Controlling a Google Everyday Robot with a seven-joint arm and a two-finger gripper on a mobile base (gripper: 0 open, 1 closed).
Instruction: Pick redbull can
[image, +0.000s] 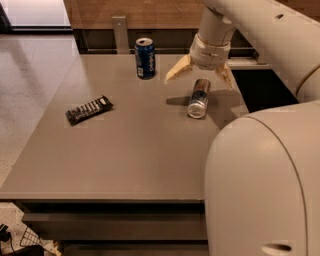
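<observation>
My gripper should keep going down until my open fingers, which span the narrow width of the lying redbull can, are on both sides of its body, and then close.
The redbull can is slim and silver-and-blue. It lies on its side on the grey table, right of the middle, with one shiny end toward me. My gripper hangs just above the can's far end. Its two cream fingers are spread wide, one to each side of the can, and hold nothing. A wider dark-blue Pepsi can stands upright at the back of the table, left of the gripper.
A dark snack bar in its wrapper lies on the left part of the table. My arm's large white casing fills the lower right. The table's right edge runs close beside the lying can. A wooden wall stands behind.
</observation>
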